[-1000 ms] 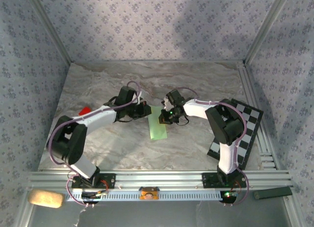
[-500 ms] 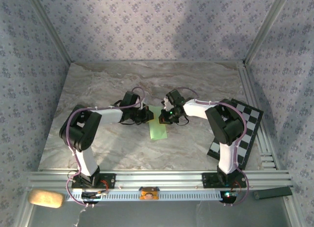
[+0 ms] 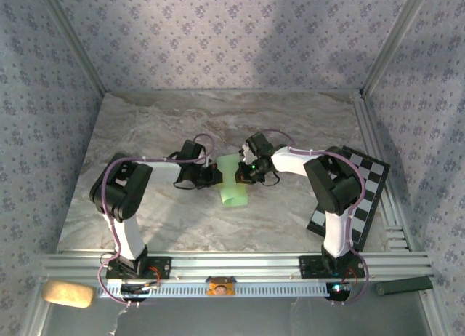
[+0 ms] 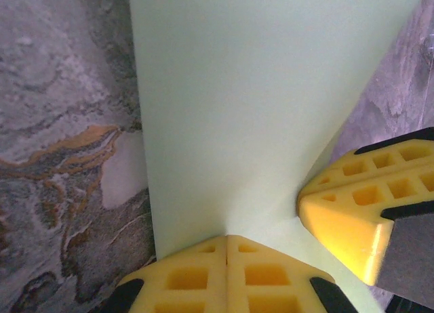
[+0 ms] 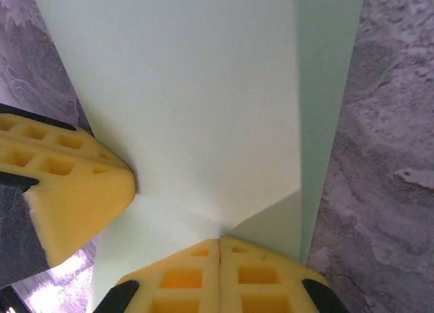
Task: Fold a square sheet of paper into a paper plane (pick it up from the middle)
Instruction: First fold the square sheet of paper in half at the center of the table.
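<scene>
I should press along the paper's edge to its near corner (image 3: 225,202) with my left gripper while my right gripper holds the paper's middle down, because the paper's near end (image 3: 235,198) curls up.
The square sheet of paper (image 3: 232,185), pale green and folded into a narrow strip, lies at the table's middle with its far end humped up. My left gripper (image 3: 216,174) is at its left edge and my right gripper (image 3: 243,172) at its right edge, facing each other. In the left wrist view the left gripper (image 4: 227,238) is shut, its tips pinching the paper (image 4: 258,110), which rises from them; a right finger (image 4: 359,211) presses in beside it. In the right wrist view the right gripper (image 5: 220,240) is shut on creased paper (image 5: 203,103), with a left finger (image 5: 68,184) nearby.
A black-and-white checkered board (image 3: 356,198) lies at the right behind the right arm. A tan pad (image 3: 67,294) and a dark bar (image 3: 403,285) sit below the front rail. Patterned walls close in the marble table (image 3: 160,125).
The left arm has folded inward and its gripper has come to the paper's left edge. The paper's near end, flat before, now bulges up.
</scene>
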